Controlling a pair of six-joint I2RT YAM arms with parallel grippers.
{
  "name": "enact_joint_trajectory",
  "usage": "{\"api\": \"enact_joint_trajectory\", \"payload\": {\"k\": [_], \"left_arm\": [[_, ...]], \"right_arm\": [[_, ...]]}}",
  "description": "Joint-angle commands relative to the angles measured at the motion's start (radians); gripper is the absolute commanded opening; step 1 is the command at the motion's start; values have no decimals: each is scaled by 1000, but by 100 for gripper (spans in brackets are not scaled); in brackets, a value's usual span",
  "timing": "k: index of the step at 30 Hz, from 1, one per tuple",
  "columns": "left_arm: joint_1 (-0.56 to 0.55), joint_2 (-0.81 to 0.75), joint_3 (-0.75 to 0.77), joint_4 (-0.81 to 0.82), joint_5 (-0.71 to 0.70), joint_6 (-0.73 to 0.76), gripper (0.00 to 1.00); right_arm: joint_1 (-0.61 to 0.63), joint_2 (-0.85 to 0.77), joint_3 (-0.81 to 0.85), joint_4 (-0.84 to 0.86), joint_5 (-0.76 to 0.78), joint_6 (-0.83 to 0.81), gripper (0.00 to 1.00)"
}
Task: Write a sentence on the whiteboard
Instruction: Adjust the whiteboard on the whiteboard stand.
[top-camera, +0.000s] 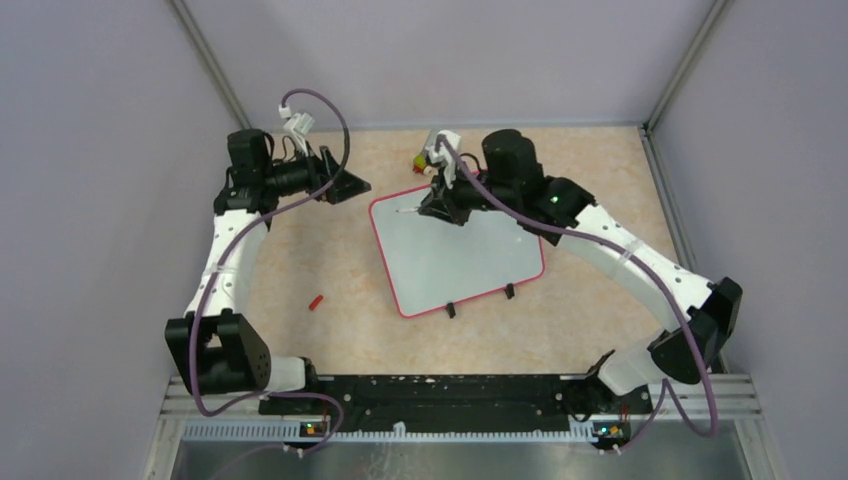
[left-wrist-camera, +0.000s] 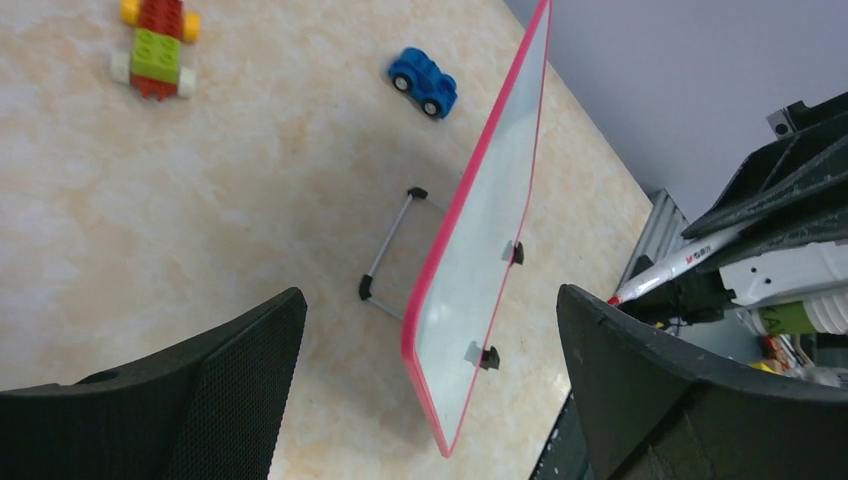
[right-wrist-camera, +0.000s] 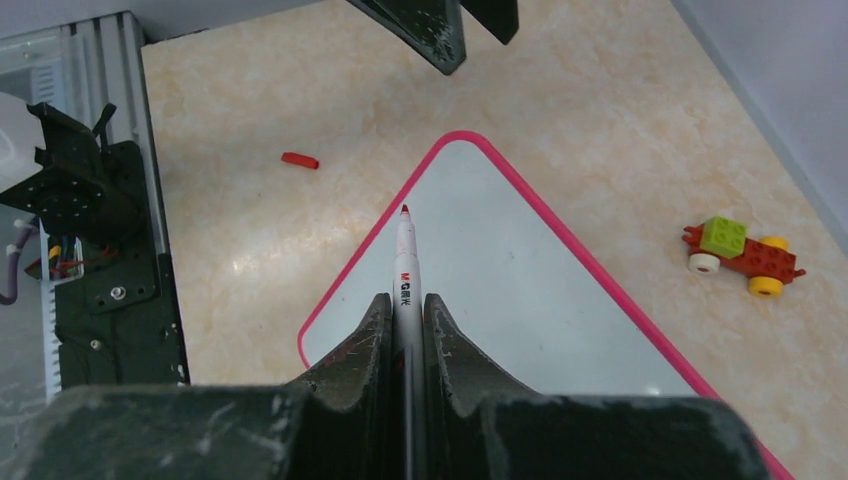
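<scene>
My left gripper should clamp the whiteboard's far edge (top-camera: 398, 194) and adjust its position before my right gripper writes, because the whiteboard is propped only on its wire stand (left-wrist-camera: 386, 240) and can still be shifted.
The whiteboard (top-camera: 455, 258), white with a pink-red rim and two black clips on its near edge, lies mid-table, propped at a tilt on a wire stand (left-wrist-camera: 388, 255). Its face (right-wrist-camera: 500, 300) looks blank white; the sentence is out of view. My right gripper (right-wrist-camera: 407, 300) is shut on a white marker (right-wrist-camera: 405, 262), whose red tip (right-wrist-camera: 404, 210) points at the board's far left corner (top-camera: 400, 212); whether it touches I cannot tell. My left gripper (top-camera: 350, 185) hangs open just left of that corner, nothing between its fingers (left-wrist-camera: 215, 390), the board (left-wrist-camera: 480, 250) edge-on beyond them.
The marker's red cap (top-camera: 316, 300) lies on the table left of the board. A brick-built toy car (right-wrist-camera: 742, 250) sits behind the board near the back wall, and a small blue toy car (left-wrist-camera: 423, 82) sits just right of the board's far right corner. Grey walls close in on three sides.
</scene>
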Motion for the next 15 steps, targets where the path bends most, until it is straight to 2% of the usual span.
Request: {"api": "enact_joint_trajectory", "payload": {"k": [1, 4, 8, 15], "left_arm": [[-1, -29, -69, 32, 94, 6, 98], [-2, -21, -99, 60, 107, -27, 86], [-20, -8, -145, 96, 72, -52, 74], [-108, 31, -137, 73, 37, -30, 51]], "right_arm": [[105, 15, 2, 72, 171, -27, 0], [149, 13, -43, 116, 271, -41, 0], [159, 7, -66, 124, 258, -25, 0], [162, -20, -82, 102, 262, -39, 0]]}}
